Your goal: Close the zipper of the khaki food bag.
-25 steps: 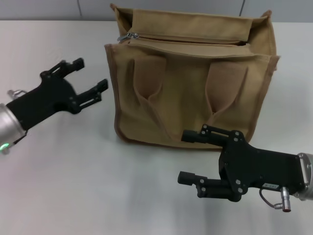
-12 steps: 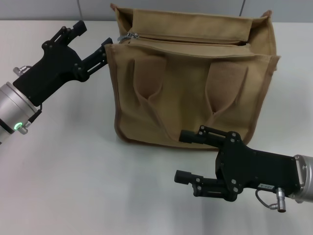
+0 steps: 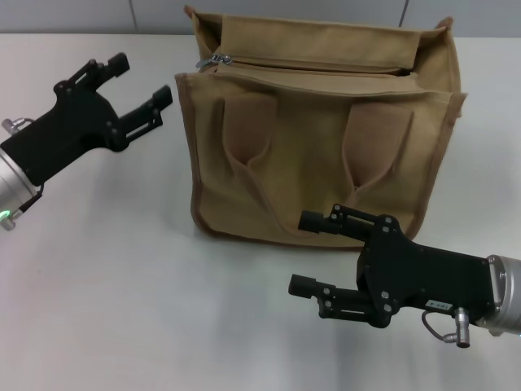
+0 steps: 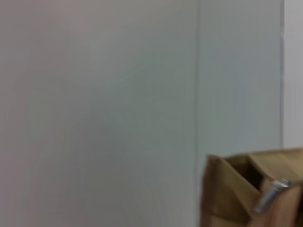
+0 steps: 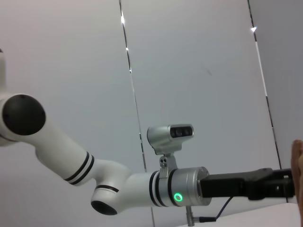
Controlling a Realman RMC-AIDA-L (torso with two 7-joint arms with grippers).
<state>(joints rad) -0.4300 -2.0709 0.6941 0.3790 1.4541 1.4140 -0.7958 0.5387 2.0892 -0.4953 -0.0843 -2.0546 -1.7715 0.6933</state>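
I should pinch the zipper end [image 3: 190, 76] by the silver slider [image 3: 213, 60] with my left gripper before my right gripper pulls the slider, because that zipper end is free of both grippers.
The khaki food bag [image 3: 326, 138] stands upright at the middle back of the table, with one looped handle hanging down its front. Its zipper [image 3: 309, 67] runs along the top, and the silver slider [image 3: 213, 59] sits at the bag's left end. My left gripper [image 3: 143, 76] is open, hovering just left of the bag's upper left corner and apart from it. The left wrist view shows that bag corner [image 4: 232, 194] and the silver pull tab [image 4: 269, 195]. My right gripper [image 3: 304, 252] is open, low in front of the bag's right half.
A white table [image 3: 122, 277] carries the bag, with a grey wall [image 4: 118, 94] behind. In the right wrist view the left arm [image 5: 142, 194] reaches across with a green light on its wrist.
My left gripper rose toward the bag's upper left corner, nearly touching it, then drew back a little to the left. The right gripper crept slightly left. The bag has not moved.
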